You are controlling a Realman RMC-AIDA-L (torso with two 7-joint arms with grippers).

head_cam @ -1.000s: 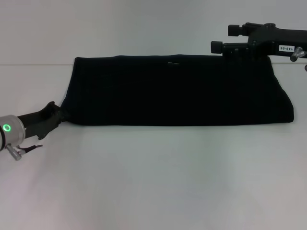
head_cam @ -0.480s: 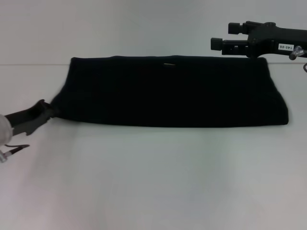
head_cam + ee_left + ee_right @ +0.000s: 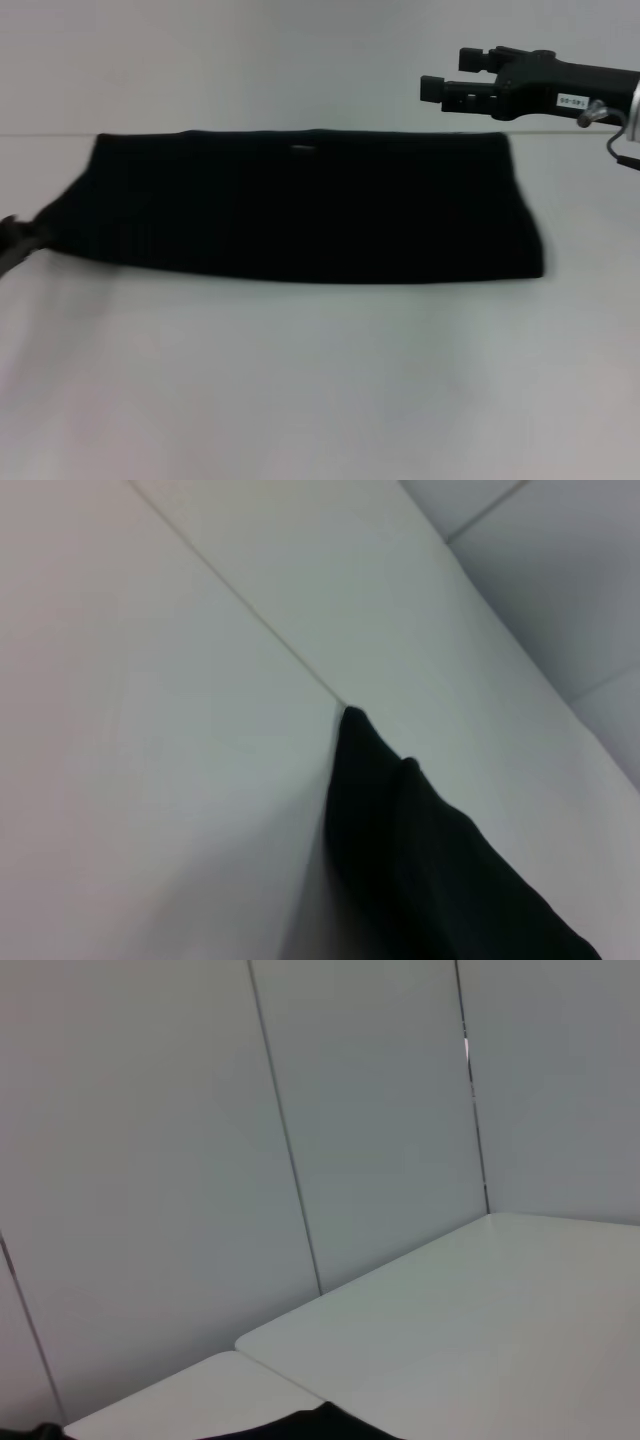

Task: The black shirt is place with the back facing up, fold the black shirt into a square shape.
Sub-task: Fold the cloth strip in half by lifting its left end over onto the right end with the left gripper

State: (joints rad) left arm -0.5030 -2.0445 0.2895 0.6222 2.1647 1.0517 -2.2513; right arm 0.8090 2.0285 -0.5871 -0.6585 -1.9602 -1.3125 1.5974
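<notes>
The black shirt has its corner pulled to a point and is too long to make a square, so the robot's left gripper needs to fold that end across the shirt's middle.
The black shirt lies on the white table as a long folded band running left to right. My left gripper is at the left edge of the head view, shut on the shirt's near left corner, which is pulled into a point. The fabric held there also shows in the left wrist view. My right gripper hovers above and behind the shirt's far right corner, with its two fingers apart and holding nothing. A sliver of the shirt shows in the right wrist view.
The white table stretches bare in front of the shirt. A pale panelled wall stands behind the table's far edge.
The left gripper has moved left, almost out of view, dragging the shirt left with it. The right gripper has shifted a little to the left above the table.
</notes>
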